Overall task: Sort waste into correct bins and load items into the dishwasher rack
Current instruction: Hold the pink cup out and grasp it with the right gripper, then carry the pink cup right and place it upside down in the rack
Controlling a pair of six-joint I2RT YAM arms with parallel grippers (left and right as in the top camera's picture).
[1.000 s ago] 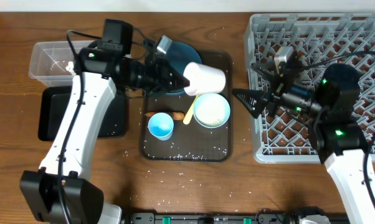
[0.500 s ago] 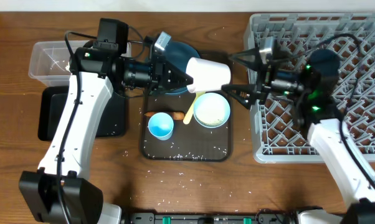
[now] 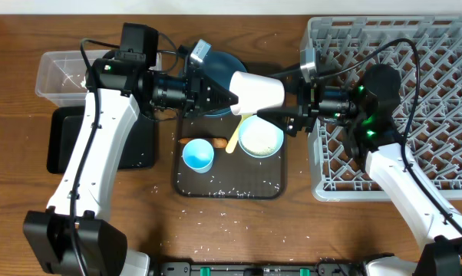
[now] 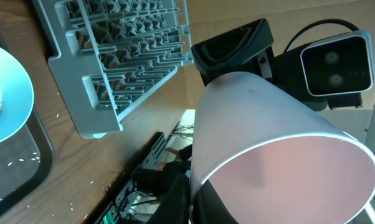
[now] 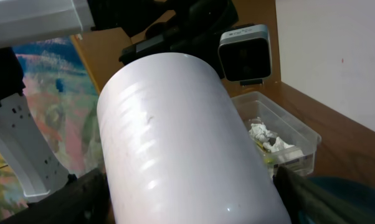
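Note:
Next, my right gripper grabs the cup's base (image 3: 278, 93) and puts the cup rim down in the dishwasher rack, because my left gripper is holding the pink cup (image 3: 237, 86) by its rim.
My left gripper (image 3: 229, 98) is shut on the rim of the pink cup (image 3: 258, 92), holding it on its side in the air above the brown tray. The cup fills the left wrist view (image 4: 268, 143) and the right wrist view (image 5: 181, 143). My right gripper (image 3: 286, 96) is open, one finger on each side of the cup's base end. The dishwasher rack (image 3: 438, 165) lies at the right. The dark blue dish (image 3: 223, 65), white-and-light-blue bowl (image 3: 260, 136), light blue cup (image 3: 198, 156), pale yellow spoon (image 3: 235, 136) and orange carrot (image 3: 194, 142) sit on the tray.
The dark brown serving tray (image 3: 231, 180) holds scattered rice. The clear tub (image 3: 62, 73) at the far left holds napkins and a wrapper, seen in the right wrist view (image 5: 268, 140). The black tray (image 3: 66, 142) lies in front of it. Loose rice (image 3: 223, 222) dots the table.
My right gripper has moved left from over the rack to the cup, and its fingers now straddle the cup's base. My left gripper has raised the cup slightly, then held still.

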